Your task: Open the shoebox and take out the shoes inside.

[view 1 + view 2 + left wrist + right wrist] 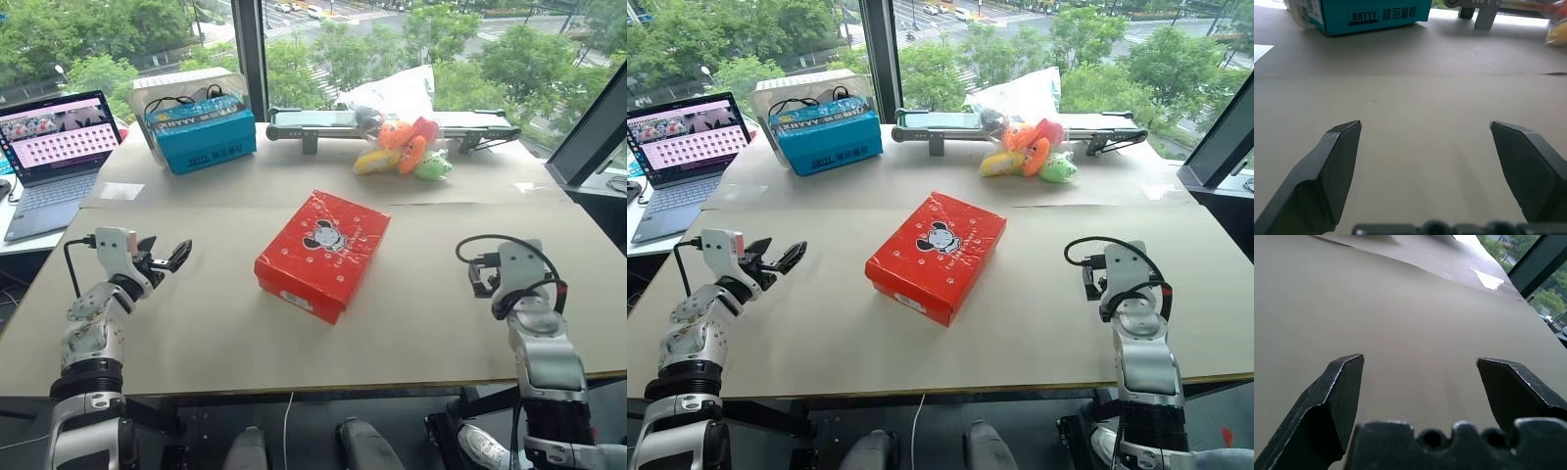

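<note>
The lid's edge (327, 242) goes along the shoebox's long side (363, 272) facing my right gripper, so the lid will flip over and stay attached when I push it up.
The red shoebox (321, 253) with a cartoon dog on its lid lies shut in the middle of the table (216, 333), turned at an angle. The shoes are hidden inside it. My left gripper (172, 257) hovers over the table to the left of the box, apart from it, pointing forward and level. Its jaws stand wide open with nothing between them, as the left wrist view (1425, 123) shows. My right gripper (1420, 359) is off to the right of the box, also apart from it, open and empty over bare tabletop.
A blue box with cables (201, 132) stands at the back left, and a laptop (54, 147) beside it at the far left. Colourful plush toys (404, 147) and a long grey device (323, 122) lie along the back, by the window. The table's front edge is close to me.
</note>
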Motion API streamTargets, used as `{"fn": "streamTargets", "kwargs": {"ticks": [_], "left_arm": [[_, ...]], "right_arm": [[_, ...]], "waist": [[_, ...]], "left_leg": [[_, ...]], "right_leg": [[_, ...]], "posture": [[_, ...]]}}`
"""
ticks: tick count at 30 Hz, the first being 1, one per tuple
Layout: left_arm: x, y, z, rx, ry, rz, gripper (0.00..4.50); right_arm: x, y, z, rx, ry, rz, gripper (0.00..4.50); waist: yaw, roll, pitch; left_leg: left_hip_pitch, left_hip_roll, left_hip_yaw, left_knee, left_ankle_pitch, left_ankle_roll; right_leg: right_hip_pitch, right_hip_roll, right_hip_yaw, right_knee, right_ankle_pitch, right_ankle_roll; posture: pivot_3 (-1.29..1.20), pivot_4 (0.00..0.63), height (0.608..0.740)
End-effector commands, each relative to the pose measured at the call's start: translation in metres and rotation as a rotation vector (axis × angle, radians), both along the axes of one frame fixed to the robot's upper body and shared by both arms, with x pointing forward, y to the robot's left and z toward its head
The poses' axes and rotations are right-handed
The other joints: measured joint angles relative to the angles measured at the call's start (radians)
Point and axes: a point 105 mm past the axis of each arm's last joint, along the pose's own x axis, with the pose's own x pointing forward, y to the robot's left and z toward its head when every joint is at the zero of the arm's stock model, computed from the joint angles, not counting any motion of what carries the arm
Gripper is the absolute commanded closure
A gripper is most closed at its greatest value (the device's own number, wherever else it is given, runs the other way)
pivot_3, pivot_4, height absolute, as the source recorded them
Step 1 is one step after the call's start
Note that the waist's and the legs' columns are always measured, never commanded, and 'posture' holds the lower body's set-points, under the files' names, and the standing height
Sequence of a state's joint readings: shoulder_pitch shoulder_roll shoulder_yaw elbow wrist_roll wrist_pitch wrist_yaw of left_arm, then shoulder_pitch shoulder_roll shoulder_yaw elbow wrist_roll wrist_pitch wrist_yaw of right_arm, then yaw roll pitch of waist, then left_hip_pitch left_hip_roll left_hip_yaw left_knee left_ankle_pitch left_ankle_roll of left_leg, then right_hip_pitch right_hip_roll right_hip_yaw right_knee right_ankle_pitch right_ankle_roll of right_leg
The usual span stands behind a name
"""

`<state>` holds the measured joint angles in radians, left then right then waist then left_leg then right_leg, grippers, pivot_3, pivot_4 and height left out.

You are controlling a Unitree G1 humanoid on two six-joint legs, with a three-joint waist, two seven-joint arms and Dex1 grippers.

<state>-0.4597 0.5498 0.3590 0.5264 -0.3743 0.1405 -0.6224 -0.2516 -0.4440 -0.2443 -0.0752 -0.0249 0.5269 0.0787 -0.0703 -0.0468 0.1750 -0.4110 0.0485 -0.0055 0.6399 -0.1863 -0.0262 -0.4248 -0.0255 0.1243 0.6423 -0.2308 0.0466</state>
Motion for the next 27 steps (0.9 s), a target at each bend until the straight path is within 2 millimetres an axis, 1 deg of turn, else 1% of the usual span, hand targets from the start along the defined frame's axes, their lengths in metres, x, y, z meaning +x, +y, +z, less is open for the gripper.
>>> {"fn": "streamTargets", "kwargs": {"ticks": [1,3,5,8,11,12,14,17,19,22,25,27], "left_arm": [[0.002,-0.008,0.013,0.011,-0.048,-0.028,0.0],[0.004,-0.017,0.007,0.015,-0.034,-0.061,0.0],[0.002,-0.026,0.007,0.041,-0.037,-0.125,0.0],[-0.012,-0.047,0.008,0.127,-0.018,-0.319,0.0],[-0.039,-0.059,0.012,0.212,0.031,-0.546,0.0],[-0.051,-0.061,0.014,0.257,0.047,-0.629,0.0],[-0.069,-0.066,0.016,0.323,0.073,-0.748,0.0],[-0.088,-0.071,0.017,0.391,0.105,-0.861,0.0],[-0.09,-0.071,0.021,0.426,0.098,-0.899,0.0],[-0.086,-0.074,0.023,0.454,0.075,-0.91,0.0],[-0.084,-0.077,0.022,0.467,0.061,-0.916,0.0],[-0.085,-0.084,0.021,0.458,0.05,-0.936,0.0]], "right_arm": [[-0.004,0.001,0.012,-0.008,-0.044,-0.009,0.16],[-0.005,0.006,0.009,-0.001,-0.035,-0.002,0.16],[-0.003,0.011,0.007,-0.001,-0.027,0.009,0.16],[-0.001,0.02,0.012,0.001,-0.025,0.048,0.16],[-0.002,0.032,0.018,-0.014,0.003,0.167,0.16],[-0.003,0.036,0.021,-0.021,0.019,0.214,0.16],[-0.005,0.043,0.025,-0.025,0.05,0.293,0.16],[-0.009,0.055,0.026,-0.039,0.107,0.415,0.16],[-0.015,0.07,0.025,-0.023,0.156,0.54,0.16],[-0.022,0.085,0.019,0.006,0.209,0.655,0.16],[-0.026,0.091,0.014,0.008,0.243,0.701,0.16],[-0.031,0.099,0.011,0.015,0.259,0.746,0.16]], "waist": [[0.0,0.0,0.0],[0.001,0.0,0.0],[0.001,0.0,0.0],[-0.002,0.0,0.0],[-0.009,0.0,0.0],[-0.012,0.001,0.0],[-0.015,0.001,0.0],[-0.014,0.001,0.001],[-0.012,0.001,0.001],[-0.004,0.001,0.001],[0.0,0.001,0.001],[0.0,0.001,0.001]], "left_leg": [[0.0,0.0,0.0,0.0,0.0,0.0],[0.0,0.0,0.0,0.0,0.0,0.0],[0.0,0.0,0.0,0.0,0.0,0.0],[-0.001,0.0,0.0,0.0,0.0,0.0],[-0.001,0.0,0.0,0.0,0.0,0.0],[-0.002,0.001,0.0,-0.001,0.0,0.0],[-0.002,0.001,0.0,-0.002,0.0,0.0],[-0.001,0.001,0.0,-0.003,0.0,0.0],[-0.001,0.001,0.0,-0.003,0.0,0.0],[0.0,0.001,0.0,-0.002,0.0,0.0],[0.0,0.001,0.0,-0.002,0.0,0.0],[-0.001,0.001,0.0,-0.002,0.0,0.0]], "right_leg": [[0.0,0.0,0.0,0.0,0.0,0.0],[0.0,0.0,0.0,0.0,0.0,0.0],[0.0,0.0,0.0,0.0,0.0,0.0],[0.0,0.0,0.0,0.0,0.0,0.0],[-0.001,0.0,0.0,0.0,0.0,-0.001],[-0.002,0.001,0.0,0.0,-0.001,-0.002],[-0.003,0.0,0.0,0.001,-0.002,-0.003],[-0.002,0.0,0.0,0.001,-0.003,-0.005],[-0.002,0.0,0.0,0.0,-0.005,-0.008],[-0.002,0.0,-0.001,0.0,-0.006,-0.01],[-0.002,0.0,-0.001,0.0,-0.006,-0.01],[-0.002,0.0,0.0,0.0,-0.005,-0.009]], "posture": [[0.0,0.15,0.74],[0.0,0.15,0.74],[0.0,0.15,0.74],[0.0,0.15,0.74],[0.0,0.15,0.74],[0.0,0.15,0.74],[0.0,0.15,0.74],[0.0,0.15,0.74],[0.0,0.15,0.74],[0.0,0.15,0.74],[0.0,0.15,0.74],[0.0,0.15,0.74]]}}
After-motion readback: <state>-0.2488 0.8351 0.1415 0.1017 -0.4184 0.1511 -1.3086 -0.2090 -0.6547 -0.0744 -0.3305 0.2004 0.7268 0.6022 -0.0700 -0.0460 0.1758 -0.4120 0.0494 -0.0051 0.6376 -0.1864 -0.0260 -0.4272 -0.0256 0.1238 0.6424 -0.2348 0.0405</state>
